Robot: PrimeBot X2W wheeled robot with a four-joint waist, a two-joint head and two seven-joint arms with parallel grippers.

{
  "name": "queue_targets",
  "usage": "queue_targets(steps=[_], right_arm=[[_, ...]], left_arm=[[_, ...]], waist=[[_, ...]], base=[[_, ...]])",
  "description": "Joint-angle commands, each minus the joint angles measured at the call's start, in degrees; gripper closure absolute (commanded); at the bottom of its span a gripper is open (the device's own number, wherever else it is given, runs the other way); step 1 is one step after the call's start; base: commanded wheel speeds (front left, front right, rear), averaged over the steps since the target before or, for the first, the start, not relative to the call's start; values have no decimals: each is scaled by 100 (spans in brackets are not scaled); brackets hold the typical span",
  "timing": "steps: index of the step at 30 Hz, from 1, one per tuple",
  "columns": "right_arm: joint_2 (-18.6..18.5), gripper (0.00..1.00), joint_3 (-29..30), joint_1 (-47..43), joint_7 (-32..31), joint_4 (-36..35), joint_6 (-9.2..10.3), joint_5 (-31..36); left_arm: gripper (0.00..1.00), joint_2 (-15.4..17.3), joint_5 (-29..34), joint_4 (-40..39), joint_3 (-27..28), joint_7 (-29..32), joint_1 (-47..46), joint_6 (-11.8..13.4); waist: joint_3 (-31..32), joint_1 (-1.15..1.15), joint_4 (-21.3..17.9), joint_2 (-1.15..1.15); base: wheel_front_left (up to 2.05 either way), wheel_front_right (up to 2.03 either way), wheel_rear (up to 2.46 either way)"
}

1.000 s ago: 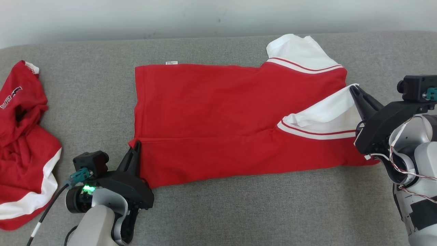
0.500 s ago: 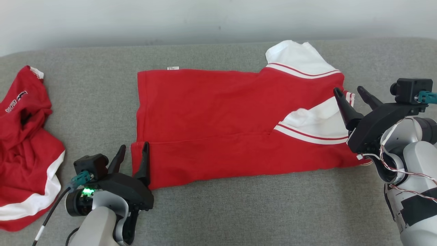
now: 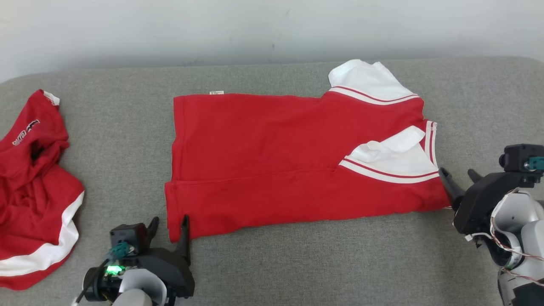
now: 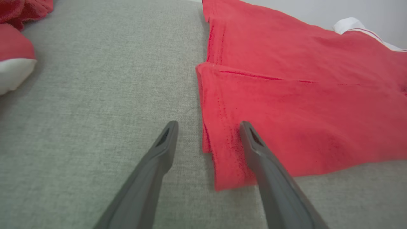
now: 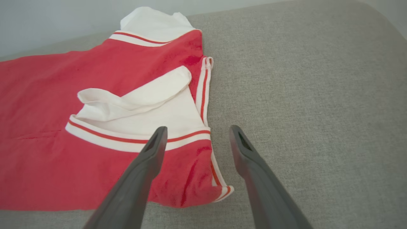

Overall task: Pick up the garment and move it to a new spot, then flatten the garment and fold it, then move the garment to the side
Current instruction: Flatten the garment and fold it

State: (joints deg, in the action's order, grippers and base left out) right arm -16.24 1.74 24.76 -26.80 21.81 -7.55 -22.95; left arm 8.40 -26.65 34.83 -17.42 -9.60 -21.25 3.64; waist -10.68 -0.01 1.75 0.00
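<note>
I should expect hidden lettering on the garment's bottom side when I fold the garment's white edge (image 3: 433,145) over, because the garment's upturned side (image 3: 255,137) is plain red.
The garment (image 3: 276,161), a red shirt with white striped sleeves, lies spread on the grey cushion with its near long edge folded over. My left gripper (image 3: 169,219) stands open at its near left corner. In the left wrist view that gripper (image 4: 208,123) straddles the corner's hem, one finger over the garment (image 4: 302,95), nothing pinched. My right gripper (image 3: 457,171) stands open just off the garment's near right corner. In the right wrist view it (image 5: 197,127) hovers above the striped hem of the garment (image 5: 63,79), with a white sleeve lying folded on top.
A second red and white garment (image 3: 34,191) lies crumpled at the far left, and its edge (image 4: 16,47) also appears in the left wrist view. The grey cushion (image 3: 297,263) runs wide, with bare fabric in front and to the right. A pale wall rises behind.
Both grippers went from shut on the folded-over flap's left corner and the white sleeve's end to open and drew back toward me. The white sleeve dropped flat onto the shirt. The head view shifted a little.
</note>
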Motion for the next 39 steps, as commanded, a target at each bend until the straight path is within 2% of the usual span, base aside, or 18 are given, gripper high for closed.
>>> queue_targets(steps=[1,7,14,19,20,21,22,30,35,39], right_arm=[[143,0,121,-56,-112,47,11,182],[465,0,289,-7,-410,148,11,899],[772,0,724,85,-646,446,11,1568],[946,0,826,34,-787,551,10,1705],[971,42,819,5,-840,566,10,1733],[988,78,808,-17,-855,556,11,1755],[1000,100,795,-44,-851,537,11,1765],[991,100,954,-433,-793,69,11,1448],[1034,100,1166,-925,-942,-685,11,1084],[1101,100,1315,-1626,-1232,-1559,11,936]], left_arm=[[0,26,144,34,-74,112,-20,98],[0,-39,186,104,-199,464,-108,327],[0,-100,171,199,-330,614,-173,278],[0,-143,125,279,-409,694,-201,191],[35,-152,112,319,-437,735,-179,160],[88,-161,89,344,-463,759,-153,118],[100,-184,53,374,-485,799,-121,70],[100,-162,-137,336,-486,874,233,-52],[100,-19,-221,-65,-419,804,507,-4],[100,159,-254,-652,-408,912,986,125]], waist=[[-76,1,-32,0],[-238,1,-67,0],[-329,1,-17,0],[-320,1,16,0],[-310,1,16,0],[-297,1,15,0],[-282,1,13,0],[-13,1,23,0],[202,1,39,0],[345,1,65,0]], base=[[0,0,0],[0,0,0],[0,0,0],[0,0,0],[0,0,0],[0,0,0],[0,0,0],[0,0,0],[0,0,0],[0,0,0]])
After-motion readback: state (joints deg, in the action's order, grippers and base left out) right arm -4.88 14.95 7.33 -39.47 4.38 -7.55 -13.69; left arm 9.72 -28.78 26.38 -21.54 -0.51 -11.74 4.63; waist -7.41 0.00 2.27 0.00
